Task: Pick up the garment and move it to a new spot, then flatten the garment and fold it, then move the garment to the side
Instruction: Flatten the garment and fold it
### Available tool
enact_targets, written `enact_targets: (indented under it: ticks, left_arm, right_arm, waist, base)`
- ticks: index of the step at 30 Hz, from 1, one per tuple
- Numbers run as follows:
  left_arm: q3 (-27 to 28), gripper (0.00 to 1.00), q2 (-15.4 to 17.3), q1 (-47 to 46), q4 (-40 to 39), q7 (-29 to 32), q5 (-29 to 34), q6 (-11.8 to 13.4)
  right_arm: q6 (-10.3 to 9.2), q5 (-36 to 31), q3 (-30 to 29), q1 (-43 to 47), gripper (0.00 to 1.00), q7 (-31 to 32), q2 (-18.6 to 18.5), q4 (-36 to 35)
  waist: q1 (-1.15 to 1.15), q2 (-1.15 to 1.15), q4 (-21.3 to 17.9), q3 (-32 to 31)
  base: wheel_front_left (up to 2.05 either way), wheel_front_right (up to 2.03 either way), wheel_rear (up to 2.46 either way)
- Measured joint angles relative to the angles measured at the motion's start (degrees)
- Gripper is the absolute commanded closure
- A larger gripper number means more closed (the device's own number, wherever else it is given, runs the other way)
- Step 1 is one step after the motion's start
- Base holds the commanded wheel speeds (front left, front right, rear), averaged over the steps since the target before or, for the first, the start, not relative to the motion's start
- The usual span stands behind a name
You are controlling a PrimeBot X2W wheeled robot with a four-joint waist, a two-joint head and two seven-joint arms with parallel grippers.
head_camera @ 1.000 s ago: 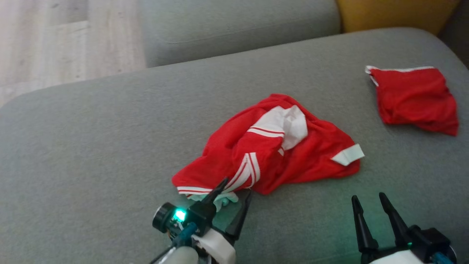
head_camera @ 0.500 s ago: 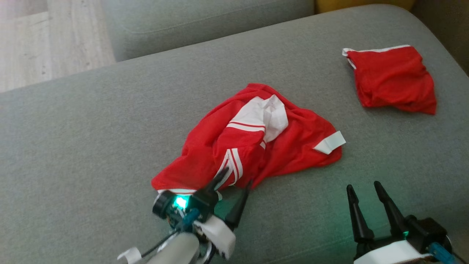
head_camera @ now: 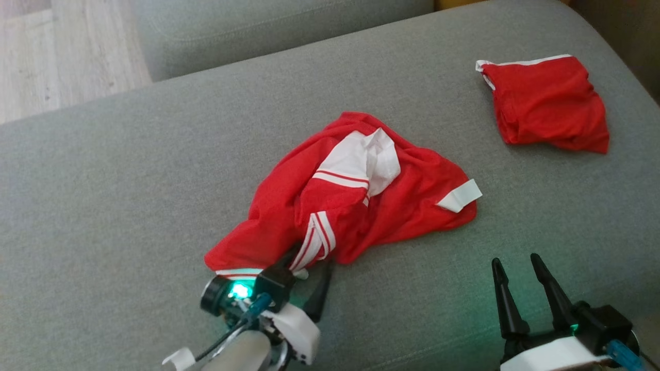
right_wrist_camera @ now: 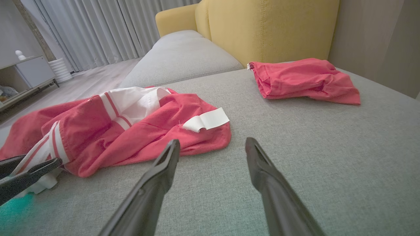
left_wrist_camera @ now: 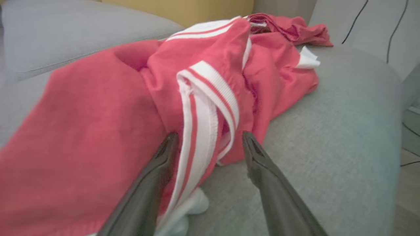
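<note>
The garment [head_camera: 411, 204] will open into a shirt with white sleeves when I lift it and spread it out, because a striped white panel [head_camera: 347, 162] lies among loose red folds.
A crumpled red garment [head_camera: 361, 206] with white striped bands lies mid-cushion on the grey sofa [head_camera: 129, 206]. My left gripper [head_camera: 309, 260] is open at its near edge. In the left wrist view, the left gripper [left_wrist_camera: 210, 136] has its two fingers on either side of a white striped hem of the garment [left_wrist_camera: 98, 114]. My right gripper [head_camera: 515, 260] is open over bare cushion to the right, holding nothing. The right wrist view has the right gripper [right_wrist_camera: 213, 141] just short of the garment [right_wrist_camera: 131, 127], with the left gripper's fingers [right_wrist_camera: 26, 173] at the lower left.
A second red garment [head_camera: 546, 103], folded, lies at the far right of the cushion. Another grey cushion [head_camera: 258, 31] sits behind, with a yellow backrest [right_wrist_camera: 269, 29] beyond. Wooden floor [head_camera: 62, 51] shows at the upper left past the cushion edge.
The head view has shifted, so everything sits a little further left. My left gripper has edged slightly further into the striped hem. Both grippers stay open.
</note>
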Motion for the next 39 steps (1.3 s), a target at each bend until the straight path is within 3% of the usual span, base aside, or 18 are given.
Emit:
enact_targets:
  ticks: [5, 12, 13, 15, 25, 32, 39]
  left_arm:
    - [-2.9, 0.0, 0.0, -1.4, -3.6, 0.0, -1.5, -1.4]
    - [-5.8, 0.0, 0.0, -4.3, -3.5, 0.0, -2.4, 0.2]
    - [-6.1, 0.15, 0.0, -4.7, -3.4, 0.0, -2.6, 0.2]
    - [-6.3, 0.98, 0.0, -5.0, -3.5, 0.0, -2.8, 0.5]
    - [-9.4, 1.0, 0.0, -12.8, -5.4, 0.0, -5.9, 0.4]
    - [-11.5, 1.0, -0.2, -29.6, -6.1, 0.0, -6.0, -1.0]
    - [-4.4, 1.0, -1.8, -48.0, -6.4, -0.3, -6.9, -1.0]
  right_arm:
    - [0.0, 0.0, 0.4, -1.0, 0.0, 0.0, 0.0, 0.0]
    - [0.0, 0.0, 0.6, -2.0, 0.0, 0.0, 0.0, 0.1]
    - [0.0, 0.0, 0.6, -2.1, 0.0, 0.0, 0.0, 0.1]
    - [0.0, 0.0, 0.6, -2.1, 0.0, 0.0, 0.0, 0.2]
    - [0.0, 0.5, 2.3, -2.1, 0.0, 0.0, -0.1, 0.8]
    - [0.0, 1.1, 6.0, -2.0, 0.0, 0.0, -0.1, 1.4]
    - [0.0, 1.5, 5.7, 1.1, 0.0, 0.0, -0.1, 2.0]
  waist:
    - [0.0, 0.0, -0.5, 1.0]
    - [0.0, 0.0, -2.5, 1.9]
    - [0.0, 0.0, -2.8, 1.9]
    - [0.0, 0.0, -3.1, 1.9]
    - [0.0, 0.0, -5.4, -1.1]
    - [0.0, 0.0, -7.3, -4.8]
    - [-0.01, 0.0, -7.0, -8.7]
  base:
    - [0.0, 0.0, 0.0]
    - [0.0, 0.0, 0.0]
    - [0.0, 0.0, 0.0]
    - [0.0, 0.0, 0.0]
    - [0.0, 0.0, 0.0]
    - [0.0, 0.0, 0.0]
    - [0.0, 0.0, 0.0]
